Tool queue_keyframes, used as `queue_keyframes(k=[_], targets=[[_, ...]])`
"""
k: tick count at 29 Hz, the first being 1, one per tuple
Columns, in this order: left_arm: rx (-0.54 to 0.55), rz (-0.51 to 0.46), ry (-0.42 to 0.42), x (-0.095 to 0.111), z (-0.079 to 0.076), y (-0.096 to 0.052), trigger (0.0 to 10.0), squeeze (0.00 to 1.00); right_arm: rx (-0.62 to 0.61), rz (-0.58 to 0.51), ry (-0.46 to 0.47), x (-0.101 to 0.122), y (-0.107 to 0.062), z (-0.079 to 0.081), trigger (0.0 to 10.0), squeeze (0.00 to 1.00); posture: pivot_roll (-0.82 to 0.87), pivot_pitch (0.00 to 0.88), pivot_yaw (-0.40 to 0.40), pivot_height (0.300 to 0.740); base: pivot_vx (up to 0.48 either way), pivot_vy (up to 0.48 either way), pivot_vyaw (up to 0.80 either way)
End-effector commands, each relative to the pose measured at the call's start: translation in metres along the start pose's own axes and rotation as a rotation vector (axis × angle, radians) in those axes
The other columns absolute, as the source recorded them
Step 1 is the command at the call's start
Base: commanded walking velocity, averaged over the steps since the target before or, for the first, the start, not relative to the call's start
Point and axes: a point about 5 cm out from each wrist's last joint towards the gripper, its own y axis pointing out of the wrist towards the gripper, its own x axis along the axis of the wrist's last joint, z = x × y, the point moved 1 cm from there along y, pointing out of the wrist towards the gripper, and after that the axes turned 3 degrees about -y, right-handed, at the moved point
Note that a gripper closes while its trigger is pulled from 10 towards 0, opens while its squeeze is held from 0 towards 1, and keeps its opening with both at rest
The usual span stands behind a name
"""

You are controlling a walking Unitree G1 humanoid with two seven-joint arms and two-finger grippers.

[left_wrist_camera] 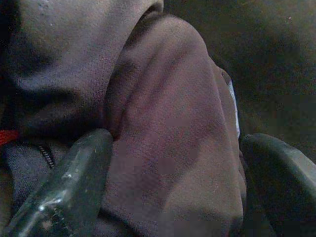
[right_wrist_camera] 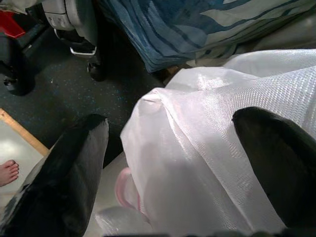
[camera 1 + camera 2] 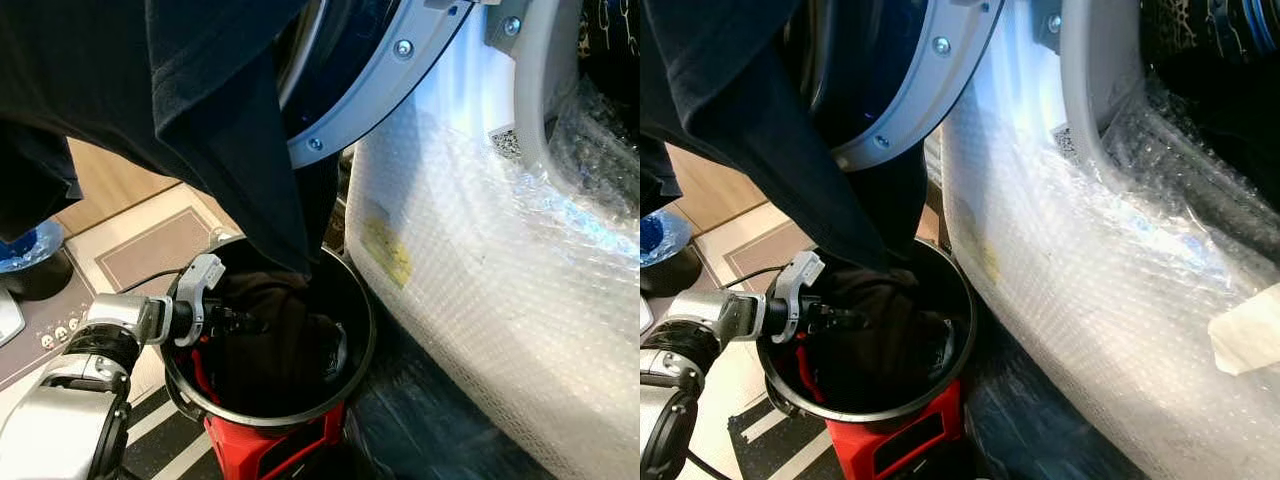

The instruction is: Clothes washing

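The dark maroon garment (image 3: 268, 332) is piled up in loose overlapping folds (image 1: 117, 94), so when the robot lifts it, it will open out into a long drape that trails into the basket.
A round black laundry basket (image 3: 368, 345) on a red base stands beside the washing machine and holds dark clothes (image 3: 290, 345). My left gripper (image 3: 250, 324) reaches inside it. In the left wrist view it (image 1: 173, 197) is open, its fingers (image 1: 74, 182) on either side of a fold of dark cloth (image 1: 168, 123). A large dark garment (image 3: 200, 110) hangs down from above, its tip falling into the basket. In the right wrist view, my right gripper (image 2: 168, 182) is open over a white woven sheet (image 2: 197, 148).
The washer's round door (image 3: 390, 75) stands open above the basket. Its white body (image 3: 500, 280) is wrapped in bubble wrap. A mat (image 3: 150, 250) lies on the floor at left. A person's bare foot (image 2: 9, 172) and chair castors (image 2: 94, 69) are near.
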Motion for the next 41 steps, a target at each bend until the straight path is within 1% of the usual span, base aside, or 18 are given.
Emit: queue_keyframes(k=[1, 13, 22, 41], targets=[[0.017, 0.089, -0.081, -0.03, 0.01, 0.001, 0.0, 0.0, -0.007, 0.045, 0.022, -0.011, -0.006, 0.002, 10.0, 0.0, -0.23, 0.336, -0.054, 0.74, 0.0, 0.0, 0.0], [0.033, 0.095, -0.085, -0.031, 0.013, -0.001, 0.0, 0.0, -0.007, 0.042, 0.027, -0.009, -0.003, 0.003, 10.0, 0.0, -0.23, 0.34, -0.053, 0.74, 0.0, 0.0, 0.0], [0.009, 0.117, -0.074, -0.029, 0.013, -0.007, 0.0, 0.0, -0.009, 0.044, 0.025, -0.009, -0.002, 0.002, 10.0, 0.0, -0.22, 0.341, -0.052, 0.74, 0.0, 0.0, 0.0], [0.007, 0.116, -0.041, -0.027, 0.014, -0.01, 0.0, 0.0, -0.008, 0.04, 0.026, -0.007, 0.001, 0.003, 10.0, 0.0, -0.22, 0.333, -0.05, 0.74, 0.0, 0.0, 0.0]])
